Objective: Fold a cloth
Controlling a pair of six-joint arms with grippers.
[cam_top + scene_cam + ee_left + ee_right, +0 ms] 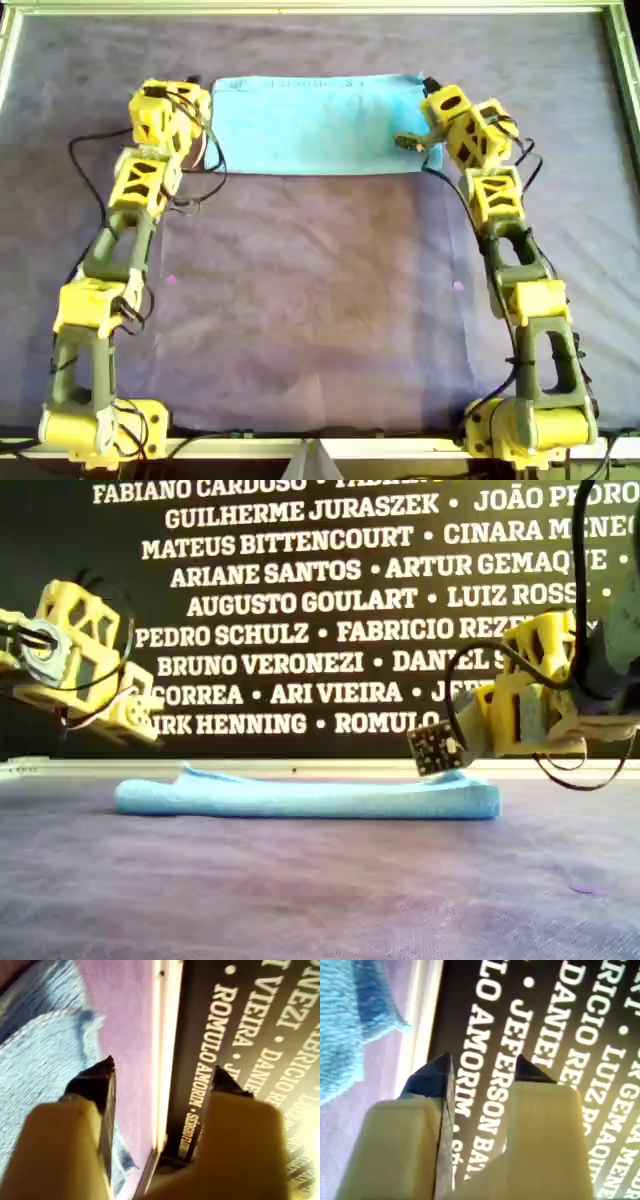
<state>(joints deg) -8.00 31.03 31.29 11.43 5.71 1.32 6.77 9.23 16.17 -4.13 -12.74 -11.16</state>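
Note:
I expect the light blue towel (320, 130) to slide along whole and still folded when I pull its near edge, because the towel's layers (310, 84) lie flat together like one piece of cloth.
The cloth (315, 125) is a light blue towel, folded into a long flat band at the far middle of the mat; the exterior view shows it as a low blue strip (300, 798). My left gripper (185, 100) hovers at the band's end on the overhead view's left, raised above the mat (125, 715). It is open (162, 1077) with nothing between its fingers, and the cloth (35, 1050) lies beside it. My right gripper (440, 105) is over the band's other end (470, 735). It is also open (480, 1067) and holds nothing, with a cloth corner (345, 1020) off to one side.
A large purple-grey mat (320, 300) covers the table inside a pale frame (300, 8). A black banner with white names (300, 600) stands just behind the far edge. Both arms reach from the near edge along the overhead view's left and right sides.

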